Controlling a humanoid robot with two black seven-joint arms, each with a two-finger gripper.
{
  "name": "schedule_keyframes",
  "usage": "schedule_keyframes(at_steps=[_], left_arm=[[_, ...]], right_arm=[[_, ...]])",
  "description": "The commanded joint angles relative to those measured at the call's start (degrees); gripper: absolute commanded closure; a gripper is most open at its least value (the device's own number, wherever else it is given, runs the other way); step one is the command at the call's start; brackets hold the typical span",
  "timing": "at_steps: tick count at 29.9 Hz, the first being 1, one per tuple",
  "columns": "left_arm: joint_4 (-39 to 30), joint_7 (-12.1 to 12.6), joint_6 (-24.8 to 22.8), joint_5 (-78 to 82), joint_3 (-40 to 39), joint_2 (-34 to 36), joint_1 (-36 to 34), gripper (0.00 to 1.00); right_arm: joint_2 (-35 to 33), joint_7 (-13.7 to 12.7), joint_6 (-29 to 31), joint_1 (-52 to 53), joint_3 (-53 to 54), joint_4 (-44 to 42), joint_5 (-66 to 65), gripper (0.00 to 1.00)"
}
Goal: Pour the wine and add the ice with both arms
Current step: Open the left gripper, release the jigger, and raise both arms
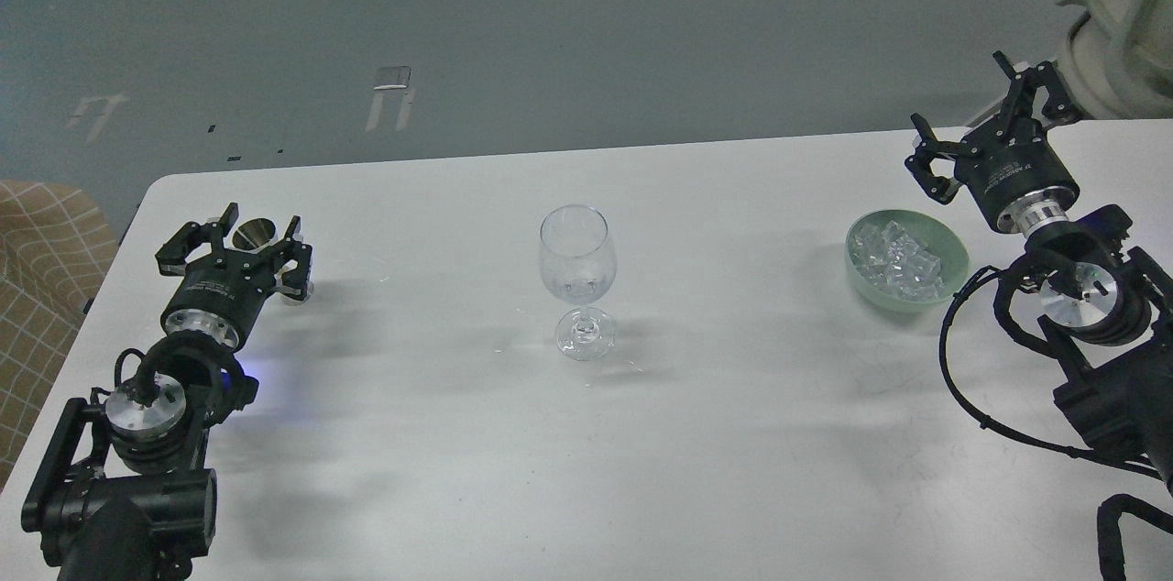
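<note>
My gripper will release the clear ice cube (921, 264), and the cube will fall through and come to rest low, because the wine glass's opening (575, 230) is wider than the cube.
A clear stemmed wine glass (575, 265) stands upright at the table's middle; any wine in it is too faint to tell. A pale green bowl (953, 262) at the right holds several clear ice cubes (893, 258). A small metal cup (254, 233) stands at the left, partly hidden behind my left gripper (243, 239). The left gripper's fingers are spread wide, one on each side of the cup, with gaps showing. My right gripper (971, 112) is open and empty, beyond the bowl near the table's far edge.
The white table (586, 453) ends at a rounded far-left corner, with grey floor beyond its far edge. A tan checked seat (37, 269) sits off the left edge. A pale chair (1113, 22) stands at the far right.
</note>
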Motion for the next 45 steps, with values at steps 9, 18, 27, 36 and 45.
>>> schedule_keyframes(at_steps=[9,18,27,36,45], left_arm=[[-11.19,0.97,3.25,0.35,1.48,4.72,-0.42,0.02],[-20.79,0.97,3.25,1.93,7.63,15.43,0.11,0.02],[-19.30,0.97,2.90,10.37,11.15,25.91,-0.41,0.02],[-17.89,1.76,4.57,9.49,10.18,26.88,0.20,0.02],[-17.80,0.97,5.10,8.18,5.71,26.53,0.03,0.02]], right_arm=[[0.17,0.17,-0.10,0.00,0.09,0.32,0.09,0.00],[-0.97,-0.01,0.25,4.83,-2.71,1.02,-2.54,0.00],[-3.88,0.17,-0.10,10.63,-11.85,3.57,-10.08,0.00],[-9.85,0.17,-0.10,12.66,-15.03,6.82,-29.27,0.00],[-25.93,0.43,-0.01,15.65,-25.48,21.31,-53.69,0.00]])
